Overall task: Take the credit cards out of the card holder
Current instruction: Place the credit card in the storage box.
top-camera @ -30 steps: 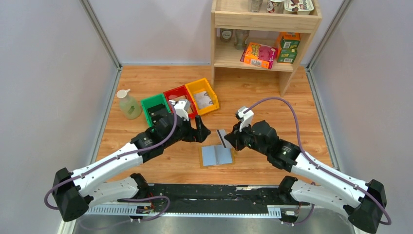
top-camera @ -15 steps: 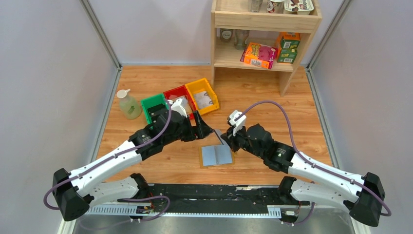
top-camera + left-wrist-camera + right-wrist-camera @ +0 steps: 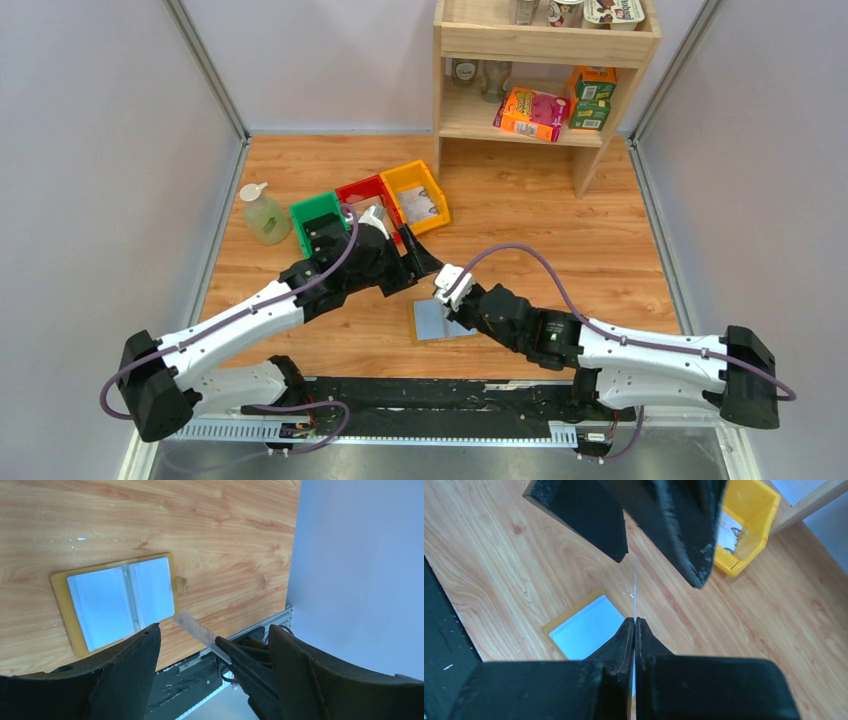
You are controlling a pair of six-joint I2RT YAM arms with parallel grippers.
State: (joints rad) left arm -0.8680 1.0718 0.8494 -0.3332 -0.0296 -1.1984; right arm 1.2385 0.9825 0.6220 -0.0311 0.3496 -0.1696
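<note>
Next, my left gripper takes the card's loose end (image 3: 185, 622) and carries the card to the yellow bin (image 3: 415, 195), because my right gripper holds the credit card far from that bin.
The mustard-yellow card holder (image 3: 428, 322) lies open on the wooden table, its pale blue pockets up; it also shows in the left wrist view (image 3: 117, 600) and the right wrist view (image 3: 586, 627). My right gripper (image 3: 446, 300) is shut on a pale credit card (image 3: 197, 630), held in the air above the holder's right edge; the right wrist view shows the card edge-on (image 3: 635, 590) above the gripper (image 3: 635, 622). My left gripper (image 3: 421, 264) is open and empty (image 3: 214, 630), and the card's free end sits between its fingers (image 3: 679, 525) without touching them.
Green (image 3: 318, 215), red (image 3: 365, 195) and yellow (image 3: 415, 195) bins stand behind the left gripper, with a soap bottle (image 3: 262, 215) to their left. A wooden shelf (image 3: 545, 80) with boxes stands at the back right. Grey walls close both sides.
My right gripper has moved left and nearer with the card, bringing it between the open left fingers. My left gripper has shifted slightly right.
</note>
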